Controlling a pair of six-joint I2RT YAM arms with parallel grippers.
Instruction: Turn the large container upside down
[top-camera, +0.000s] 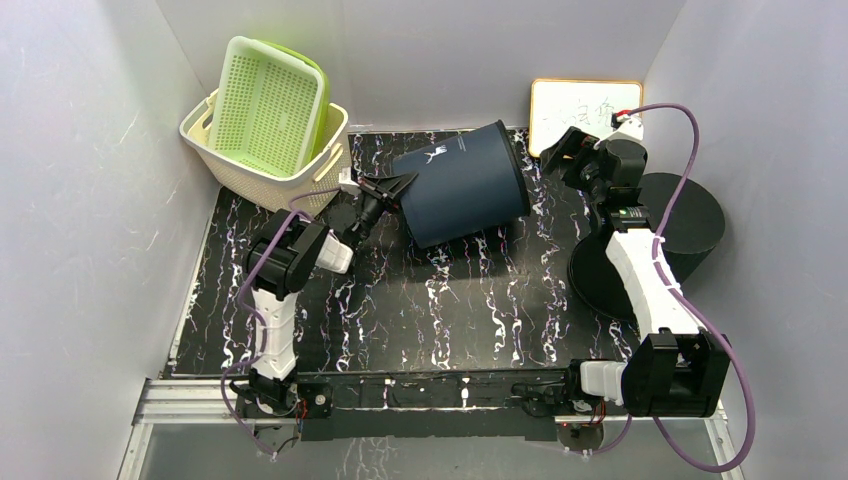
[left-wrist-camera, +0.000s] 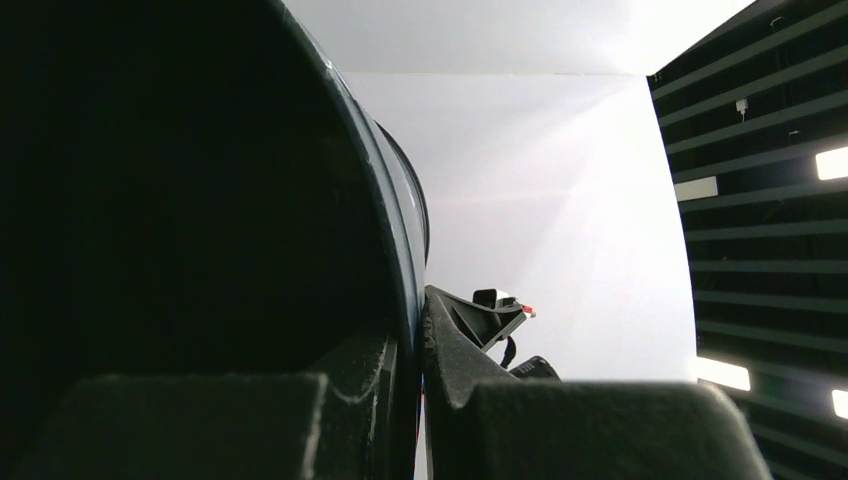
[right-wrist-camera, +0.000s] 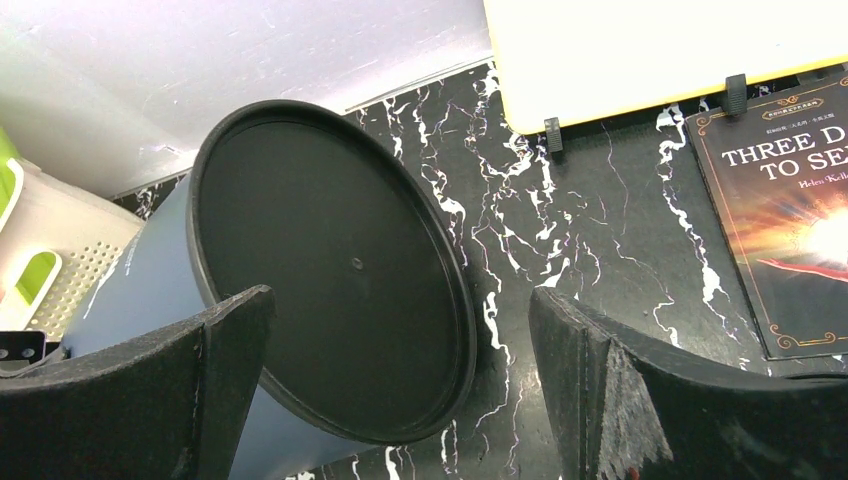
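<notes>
Next, I bring the container's held rim down with my left gripper to turn the black end up, because the container lies tilted with its black end facing my right gripper.
The large dark blue container lies tilted on its side at the back middle of the table. Its closed black end faces right and shows in the right wrist view. My left gripper is shut on the container's left rim. In the left wrist view the wall is pinched between the fingers of the left gripper, one finger inside the dark interior. My right gripper is open and empty, just right of the black end, apart from it. In the right wrist view its fingers frame that end.
A cream basket holding a tilted green basket stands at the back left, close to the left gripper. A whiteboard leans at the back right. A black round object sits right. A book lies by the whiteboard.
</notes>
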